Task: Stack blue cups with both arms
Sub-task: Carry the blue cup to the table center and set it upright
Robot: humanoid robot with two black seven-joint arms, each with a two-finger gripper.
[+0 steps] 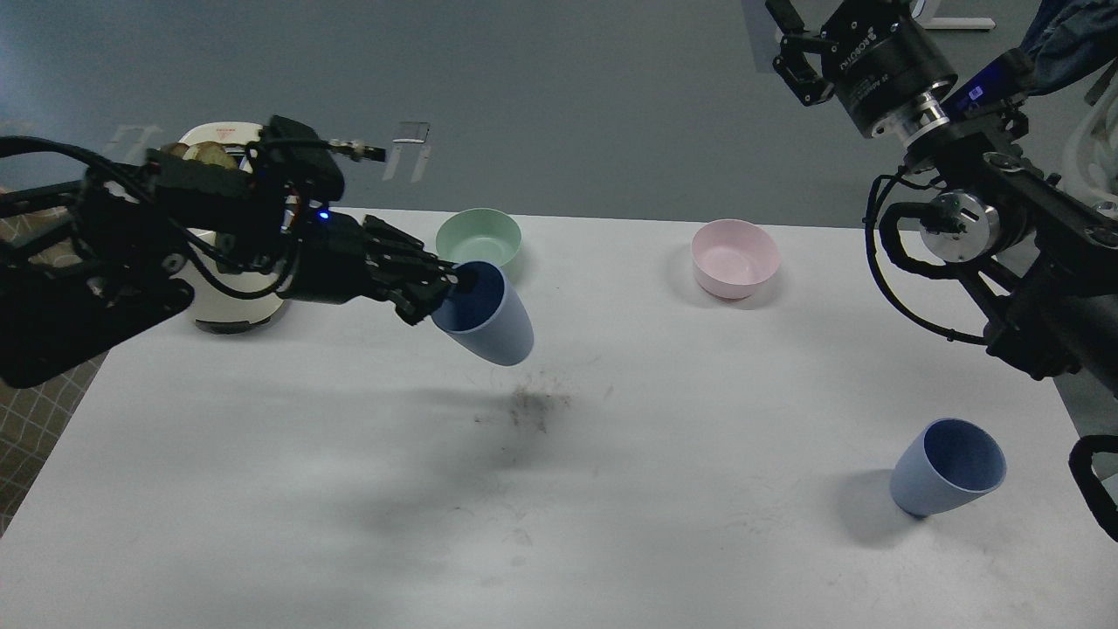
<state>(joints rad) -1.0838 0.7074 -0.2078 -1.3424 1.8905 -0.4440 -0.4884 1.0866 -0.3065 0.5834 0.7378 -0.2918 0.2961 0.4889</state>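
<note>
My gripper should next set the blue cup it holds upright at the table center, so that the other blue cup (948, 467) can later be lowered partway into it.
My left gripper (450, 286) is shut on the rim of one blue cup (489, 323). It holds the cup tilted above the table's middle, just in front of the mint-green bowl, with the mouth facing my arm. The second blue cup (948, 467) stands alone on the table at the right front, its dark inside showing. My right gripper (843, 26) is raised high at the top right, far above that cup. Its jaws are spread and empty, and the fingertips are cut off by the view's top edge.
A cream toaster (218, 306) with bread slices stands at the back left, mostly hidden by my left arm. A mint-green bowl (476, 231) and a pink bowl (734, 258) sit along the back of the white table (611, 524). A dark smudge (533, 406) marks the middle.
</note>
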